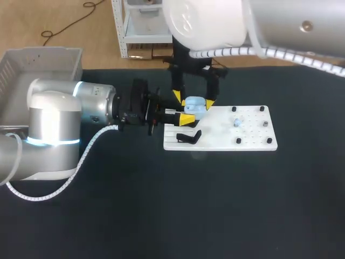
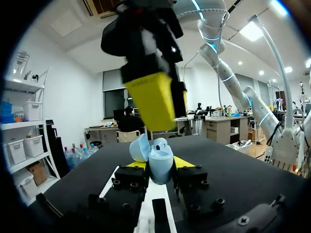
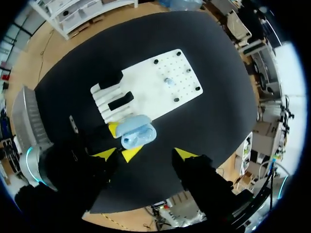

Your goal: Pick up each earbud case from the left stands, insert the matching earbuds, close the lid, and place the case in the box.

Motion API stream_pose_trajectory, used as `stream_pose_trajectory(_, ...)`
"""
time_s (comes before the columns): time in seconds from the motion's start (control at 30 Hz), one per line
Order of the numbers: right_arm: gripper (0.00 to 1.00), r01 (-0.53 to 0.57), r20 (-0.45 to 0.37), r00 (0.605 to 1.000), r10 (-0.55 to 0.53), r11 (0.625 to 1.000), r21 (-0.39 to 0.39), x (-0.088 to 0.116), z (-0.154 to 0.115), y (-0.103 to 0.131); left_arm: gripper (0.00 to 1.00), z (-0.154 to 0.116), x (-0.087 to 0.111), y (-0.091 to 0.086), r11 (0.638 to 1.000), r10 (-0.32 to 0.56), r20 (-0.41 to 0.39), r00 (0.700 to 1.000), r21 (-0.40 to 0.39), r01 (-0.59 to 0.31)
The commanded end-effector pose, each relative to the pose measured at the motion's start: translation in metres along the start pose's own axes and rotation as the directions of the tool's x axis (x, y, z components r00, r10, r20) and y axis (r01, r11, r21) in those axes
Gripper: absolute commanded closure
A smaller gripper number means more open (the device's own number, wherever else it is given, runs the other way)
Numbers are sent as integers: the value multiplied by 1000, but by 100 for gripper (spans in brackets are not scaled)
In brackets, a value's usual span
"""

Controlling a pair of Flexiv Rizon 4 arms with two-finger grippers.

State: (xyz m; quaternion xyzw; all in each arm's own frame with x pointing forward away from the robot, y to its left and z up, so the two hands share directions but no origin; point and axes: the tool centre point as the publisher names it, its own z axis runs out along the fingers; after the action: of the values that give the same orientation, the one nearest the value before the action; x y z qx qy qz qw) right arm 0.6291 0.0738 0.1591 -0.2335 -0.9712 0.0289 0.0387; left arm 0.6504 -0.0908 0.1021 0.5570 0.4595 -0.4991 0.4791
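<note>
The small pale blue earbud (image 1: 236,123) should come loose and show a grey peg when the robot lifts it, as a matching grey peg (image 1: 265,123) stands empty nearby.
A pale blue earbud case (image 1: 196,106) is held over the left end of the white board (image 1: 253,141), with my left gripper (image 1: 187,114) shut on it from two sides. In the left wrist view the case (image 2: 161,165) sits between the yellow tips and its lid (image 2: 139,148) stands open. My right gripper (image 1: 193,99) hangs just above it, open, with one tip on each side of the case. Seen from the right wrist, the case (image 3: 137,132) lies ahead of the right gripper (image 3: 145,155). A small pale blue earbud (image 1: 237,122) rests on the board's pegged part.
A black piece (image 1: 188,137) lies on the board's slotted left end. A grey bin (image 1: 43,65) stands at the far left of the black table. Small black pegs (image 1: 262,109) mark the corners of the board's pegged part.
</note>
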Motion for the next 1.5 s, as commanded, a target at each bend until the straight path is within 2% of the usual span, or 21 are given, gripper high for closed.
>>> stream_pose_trajectory(0.03,44,140,88,988,-126,975,-174,9,1,-31,100,0,0,-1,1000,2,0,1000,-4,-2)
stream_pose_trajectory(0.13,44,255,151,963,-222,933,-254,8,2,-42,100,0,0,-1,1000,2,0,1000,-4,-2)
stream_pose_trajectory(0.23,47,343,193,935,-297,894,-289,5,5,-52,100,0,0,-1,1000,2,0,1000,-4,-2)
stream_pose_trajectory(0.27,50,356,199,931,-306,884,-303,4,5,-55,100,0,0,-1,1000,2,0,1000,-4,-2)
stream_pose_trajectory(0.37,52,406,236,909,-343,855,-322,2,3,-63,100,0,0,-1,1000,2,0,1000,-4,-2)
stream_pose_trajectory(0.5,54,446,274,889,-367,830,-335,-5,0,-72,100,0,0,-1,1000,2,0,1000,-4,-2)
stream_pose_trajectory(0.63,52,452,285,885,-368,824,-341,-19,1,-79,100,0,0,-1,1000,2,0,1000,-4,-2)
stream_pose_trajectory(0.7,50,434,282,894,-348,830,-351,-28,3,-83,100,0,0,-1,1000,2,0,1000,-4,-2)
stream_pose_trajectory(0.73,44,428,288,895,-340,835,-346,-32,4,-85,100,0,0,-1,1000,2,0,1000,-4,-2)
stream_pose_trajectory(0.8,46,411,279,904,-324,837,-360,-41,7,-88,100,0,0,-1,1000,2,0,1000,-4,-2)
stream_pose_trajectory(0.9,50,391,269,912,-311,856,-338,-53,18,-92,100,0,0,-1,1000,2,0,1000,-4,-2)
stream_pose_trajectory(0.97,50,383,267,914,-306,869,-312,-61,27,-95,100,0,0,-1,1000,2,0,1000,-4,-2)
stream_pose_trajectory(1.07,51,363,252,923,-291,875,-319,-74,36,-97,100,0,0,-1,1000,2,0,1000,-4,-2)
stream_pose_trajectory(1.23,52,288,234,947,-221,908,-306,-92,51,-101,100,0,0,-1,1000,2,0,1000,-4,-2)
stream_pose_trajectory(1.5,53,188,158,976,-148,940,-284,-106,74,-94,100,0,0,-1,1000,2,0,1000,-4,-2)
